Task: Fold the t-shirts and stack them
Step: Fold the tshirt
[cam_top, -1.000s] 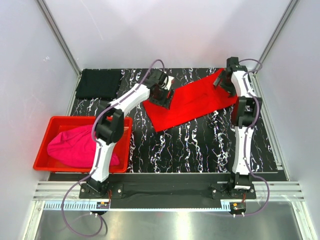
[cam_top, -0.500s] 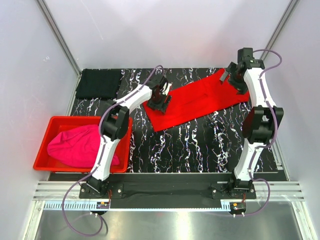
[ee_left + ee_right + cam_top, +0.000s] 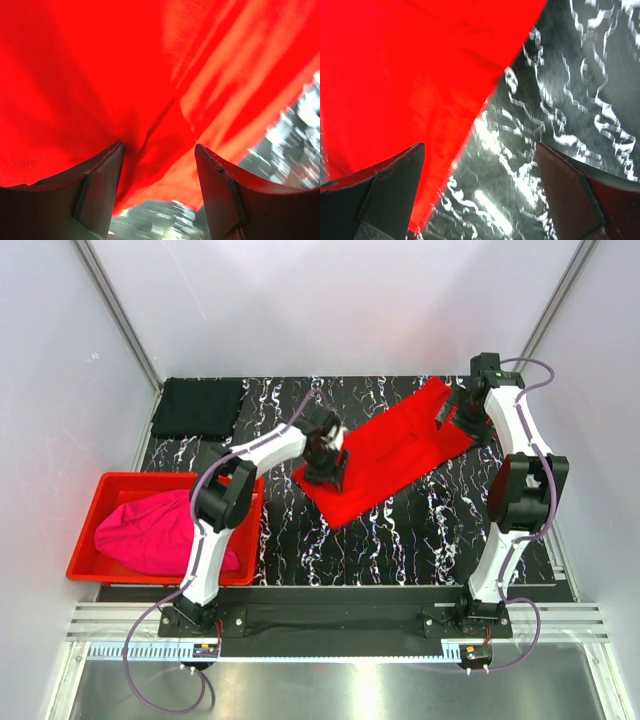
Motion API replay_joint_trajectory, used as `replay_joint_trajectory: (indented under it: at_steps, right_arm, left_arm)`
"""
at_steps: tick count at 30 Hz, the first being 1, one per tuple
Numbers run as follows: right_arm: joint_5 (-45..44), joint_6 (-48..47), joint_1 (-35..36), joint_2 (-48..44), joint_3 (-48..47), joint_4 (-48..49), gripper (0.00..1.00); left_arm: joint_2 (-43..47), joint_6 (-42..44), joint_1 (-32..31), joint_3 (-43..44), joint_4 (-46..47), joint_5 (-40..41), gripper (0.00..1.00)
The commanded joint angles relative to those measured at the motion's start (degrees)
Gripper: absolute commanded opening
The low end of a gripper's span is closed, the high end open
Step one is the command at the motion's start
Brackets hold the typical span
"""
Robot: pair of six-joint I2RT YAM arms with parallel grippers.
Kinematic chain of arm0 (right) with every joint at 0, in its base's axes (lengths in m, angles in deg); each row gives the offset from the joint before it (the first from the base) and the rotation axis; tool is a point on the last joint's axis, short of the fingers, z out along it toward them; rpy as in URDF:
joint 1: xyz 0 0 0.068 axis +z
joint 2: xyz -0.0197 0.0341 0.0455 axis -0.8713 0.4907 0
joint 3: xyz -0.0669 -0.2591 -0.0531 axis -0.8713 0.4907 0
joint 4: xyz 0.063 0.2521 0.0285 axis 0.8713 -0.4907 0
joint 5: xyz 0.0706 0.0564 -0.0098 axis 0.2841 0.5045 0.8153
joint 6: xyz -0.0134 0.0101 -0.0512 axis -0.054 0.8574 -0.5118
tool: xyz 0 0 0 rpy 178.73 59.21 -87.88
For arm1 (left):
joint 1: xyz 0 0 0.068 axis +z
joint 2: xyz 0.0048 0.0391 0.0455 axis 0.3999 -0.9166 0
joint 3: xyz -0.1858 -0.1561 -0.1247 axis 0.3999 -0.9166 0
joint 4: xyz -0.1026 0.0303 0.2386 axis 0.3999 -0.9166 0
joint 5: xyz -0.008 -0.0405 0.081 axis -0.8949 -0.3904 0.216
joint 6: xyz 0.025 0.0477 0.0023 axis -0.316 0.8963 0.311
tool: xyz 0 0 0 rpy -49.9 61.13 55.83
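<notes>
My grippers should take the hem corners only after I turn the bright red t-shirt straight, because it lies diagonally with its hem end slanted toward the bin.
The bright red t-shirt lies spread diagonally on the black marbled table. My left gripper stands over its near left end. In the left wrist view the jaws stand apart with a fold of red cloth between and beyond them. My right gripper is above the shirt's far right end, open and empty, with the shirt's edge by its left finger. The black t-shirt lies folded at the far left corner. The magenta t-shirt is bunched in the red bin.
The red plastic bin sits at the table's near left edge beside the left arm. White walls and metal frame posts close in the table at the back and sides. A metal rail runs along the front.
The red shirt's left end has slid toward the near side with my left gripper, so the shirt lies steeper. My right gripper lifted, and now hangs above the shirt's right end.
</notes>
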Motion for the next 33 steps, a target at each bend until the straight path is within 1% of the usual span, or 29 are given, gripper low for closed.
replay_joint_trajectory:
  at_steps: [1,2,3,5,6,8,10,11,13,14,16,17,18,20,24,26,27,29,30,33]
  right_arm:
    - [-2.8,-2.8,0.3,5.6,-7.8,1.3,1.00]
    - [-2.9,-3.0,0.3,7.9,-10.6,0.4,1.00]
    - [-3.8,-3.4,0.3,12.6,-15.9,-0.3,1.00]
    - [-4.3,-4.4,0.3,16.9,-21.4,-2.2,1.00]
    - [-5.7,-4.7,0.3,20.7,-26.4,-2.9,1.00]
    - [-6.5,-4.9,0.3,24.9,-31.6,-4.1,1.00]
    - [-6.4,-5.3,0.4,26.4,-32.9,-3.1,1.00]
    - [-6.5,-5.5,0.5,27.0,-33.2,-2.6,1.00]
    - [-6.3,-6.7,1.0,28.2,-33.0,-1.2,1.00]
    - [-6.5,-7.2,1.3,28.9,-32.5,-0.8,1.00]
    - [-8.6,-9.2,2.4,29.8,-32.5,1.0,1.00]
    - [-9.4,-9.9,2.4,30.9,-32.6,1.7,1.00]
    - [-11.0,-10.4,4.5,31.6,-33.0,2.4,1.00]
    - [-11.7,-11.0,5.3,34.2,-35.4,2.5,1.00]
    - [-13.0,-13.0,8.3,38.6,-39.7,2.0,1.00]
    - [-12.1,-14.1,10.1,40.5,-40.7,2.9,1.00]
    - [-9.9,-14.3,10.5,41.2,-41.2,3.8,0.99]
    - [-8.3,-14.7,12.2,43.0,-43.0,4.2,0.97]
    - [-6.4,-15.1,13.0,44.6,-45.2,4.6,0.95]
    - [-1.0,-14.6,15.5,45.6,-47.5,6.2,0.93]
  left_arm:
    - [2.8,-6.4,-7.5,-6.2,0.0,-13.7,0.65]
    - [5.7,-6.7,-10.0,-8.0,1.2,-17.2,0.65]
    - [7.0,-6.7,-11.0,-8.1,2.9,-18.7,0.65]
    - [9.7,-5.8,-12.6,-6.4,3.7,-22.2,0.66]
    - [10.4,-5.5,-12.8,-5.6,4.7,-23.5,0.66]
    - [11.8,-4.8,-12.7,-2.6,4.3,-22.9,0.67]
    - [13.2,-4.2,-12.1,-0.5,2.1,-21.2,0.68]
    - [13.7,-4.6,-10.8,0.0,1.9,-21.7,0.68]
    - [16.8,-6.4,-9.3,-0.4,3.5,-21.3,0.68]
    - [18.2,-6.8,-7.7,-0.9,3.9,-19.2,0.68]
    - [21.8,-7.4,-5.9,-2.4,4.5,-16.0,0.68]
    - [22.8,-7.5,-3.9,-3.2,4.8,-13.5,0.68]
    - [23.8,-7.5,-2.8,-4.1,5.7,-12.8,0.68]
    - [26.5,-7.7,0.3,-6.7,7.0,-11.2,0.68]
    - [30.0,-7.7,3.5,-10.5,8.6,-9.6,0.67]
    - [31.3,-8.2,4.4,-12.9,9.1,-9.5,0.67]
    - [31.6,-8.5,4.8,-13.8,9.9,-9.5,0.68]
    - [32.1,-9.2,5.3,-14.8,10.4,-9.8,0.67]
    - [32.4,-9.4,5.4,-15.5,10.8,-9.8,0.67]
    - [32.6,-9.5,5.8,-16.2,10.4,-9.0,0.67]
